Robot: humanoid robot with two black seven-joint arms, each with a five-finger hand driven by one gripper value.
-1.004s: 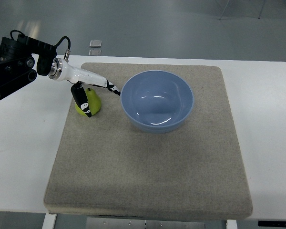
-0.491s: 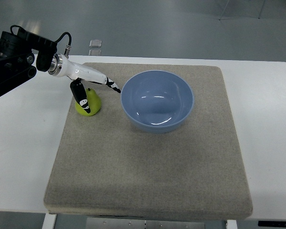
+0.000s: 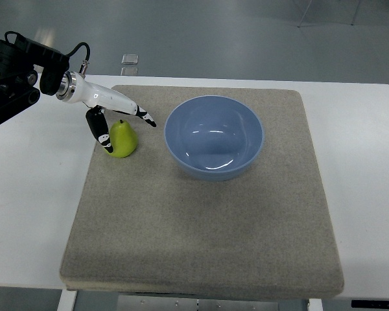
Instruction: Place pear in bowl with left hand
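Note:
The blue bowl's inside (image 3: 212, 144) is curved and goes deep, so I expect the upright pear (image 3: 122, 140) to tip and come to rest leaning once I set it in there.
A yellow-green pear (image 3: 124, 140) stands upright on the grey mat (image 3: 201, 220), left of the blue bowl (image 3: 214, 137). My left hand (image 3: 127, 131), which is white, reaches in from the upper left on a black forearm. Its fingers (image 3: 144, 117) stretch out above the pear's top, pointing toward the bowl. The black thumb (image 3: 102, 134) hangs down along the pear's left side, close to it or just touching. The hand is open and not closed around the fruit. The bowl holds nothing. My right arm does not show.
The mat lies on a white table (image 3: 32, 214). The black upper part of the left arm (image 3: 13, 71) sits over the table's far left corner. Small clear items (image 3: 129, 59) lie on the floor beyond the table.
My left hand has drawn back to the left and slightly up, uncovering the pear. The pear stays in the same spot on the mat, now seen upright.

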